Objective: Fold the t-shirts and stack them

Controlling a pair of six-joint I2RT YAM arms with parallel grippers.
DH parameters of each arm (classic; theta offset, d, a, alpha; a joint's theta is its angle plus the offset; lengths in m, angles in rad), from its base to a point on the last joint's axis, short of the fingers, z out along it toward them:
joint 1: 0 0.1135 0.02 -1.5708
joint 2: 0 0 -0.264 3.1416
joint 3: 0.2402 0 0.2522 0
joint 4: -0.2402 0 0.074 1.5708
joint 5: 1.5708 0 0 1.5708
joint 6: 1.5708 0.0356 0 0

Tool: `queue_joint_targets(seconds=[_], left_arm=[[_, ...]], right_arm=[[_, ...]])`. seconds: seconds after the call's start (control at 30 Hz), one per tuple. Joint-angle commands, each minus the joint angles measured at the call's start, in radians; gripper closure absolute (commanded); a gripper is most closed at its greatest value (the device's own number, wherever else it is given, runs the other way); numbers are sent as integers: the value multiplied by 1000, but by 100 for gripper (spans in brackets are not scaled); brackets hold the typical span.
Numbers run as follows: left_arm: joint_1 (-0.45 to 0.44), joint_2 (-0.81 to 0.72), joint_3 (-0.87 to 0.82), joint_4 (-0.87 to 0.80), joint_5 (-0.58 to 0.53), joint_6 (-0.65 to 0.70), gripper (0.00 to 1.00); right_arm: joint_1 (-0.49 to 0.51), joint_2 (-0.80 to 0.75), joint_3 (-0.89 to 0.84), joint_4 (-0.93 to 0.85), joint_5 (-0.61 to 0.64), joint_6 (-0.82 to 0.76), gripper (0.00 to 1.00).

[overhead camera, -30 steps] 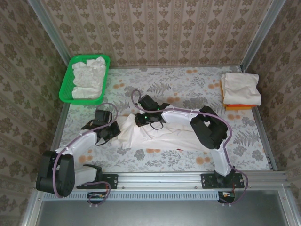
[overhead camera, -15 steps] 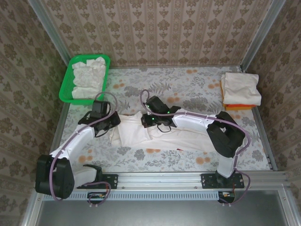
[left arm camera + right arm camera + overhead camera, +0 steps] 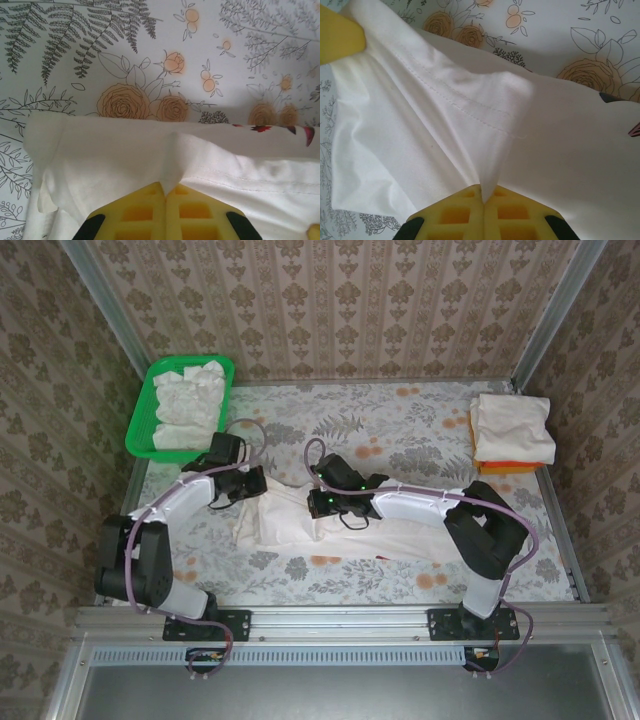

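The off-white t-shirt [image 3: 385,539] stretches crosswise before both my grippers, so next I swing its length front to back before my right gripper takes the t-shirt's near end for folding.
An off-white t-shirt [image 3: 300,523] lies partly folded across the middle of the flowered table, a bit of red-and-black print showing at its edge [image 3: 260,128]. My left gripper [image 3: 250,486] is shut on a pinch of its cloth [image 3: 172,170] at the left end. My right gripper [image 3: 322,502] is shut on another fold of the same shirt [image 3: 490,175] a little to the right. The left gripper's yellow pad [image 3: 337,37] shows at the upper left of the right wrist view. A stack of folded shirts [image 3: 512,430], white over orange, sits at the far right.
A green mesh basket [image 3: 150,405] holding crumpled white cloth [image 3: 188,405] stands at the far left corner. The table's flowered cover [image 3: 400,420] is bare between the basket and the stack. Patterned walls close in the back and sides.
The left gripper has carried the shirt's left end away from the near edge, the left arm swinging toward the basket side and the right moving away to the right. The cloth has doubled over on itself.
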Motion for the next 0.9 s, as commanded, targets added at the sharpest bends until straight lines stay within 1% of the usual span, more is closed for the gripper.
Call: queue_joint_targets(seconds=[0.0, 0.03, 0.13, 0.2, 0.23, 0.27, 0.3, 0.33, 0.37, 0.4, 0.43, 0.47, 0.53, 0.57, 0.6, 0.63, 0.67, 0.7, 0.77, 0.87], left_arm=[[2, 27, -6, -20, 0, 38, 99], [2, 38, -4, -24, -6, 38, 95], [-8, 56, 11, -61, -37, 41, 77], [-21, 46, 36, -108, -80, 41, 57], [-29, 39, 49, -128, -95, 44, 50], [-38, 26, 64, -151, -118, 42, 41], [-51, 9, 79, -170, -140, 38, 36], [-69, -3, 90, -181, -158, 31, 29], [-91, -19, 105, -192, -178, 20, 21], [-113, -29, 119, -202, -192, 5, 17], [-133, -36, 125, -205, -197, -15, 14], [-150, -44, 122, -200, -195, -46, 14], [-172, -68, 83, -152, -172, -116, 21], [-175, -81, 49, -119, -155, -157, 27], [-199, -92, 16, -88, -138, -196, 36], [-213, -99, -11, -67, -125, -224, 48], [-224, -106, -40, -51, -113, -249, 62], [-236, -111, -68, -42, -113, -274, 70], [-255, -123, -126, -16, -110, -317, 81], [-275, -142, -219, 46, -88, -372, 88]], right_arm=[[4, 37, 24, -34, 44, 5, 97], [4, 40, 30, -38, 43, 0, 96], [4, 13, 30, -40, 55, -16, 90], [4, -38, 7, -25, 78, -25, 76], [5, -62, -3, -22, 94, -31, 69], [4, -89, -13, -21, 113, -42, 62], [3, -116, -24, -20, 135, -57, 57], [4, -134, -30, -18, 154, -66, 51], [4, -147, -34, -17, 173, -79, 49], [3, -152, -30, -16, 180, -91, 44], [0, -146, -21, -17, 179, -101, 43], [-4, -132, -2, -24, 168, -107, 44], [-16, -84, 51, -43, 123, -104, 48], [-23, -55, 80, -51, 97, -96, 51], [-27, -26, 108, -51, 69, -85, 55], [-29, 0, 130, -54, 45, -79, 59], [-29, 30, 157, -58, 23, -70, 62], [-29, 59, 178, -62, 1, -61, 66], [-28, 102, 197, -47, -43, -39, 69], [-29, 173, 237, -45, -138, -39, 70]])
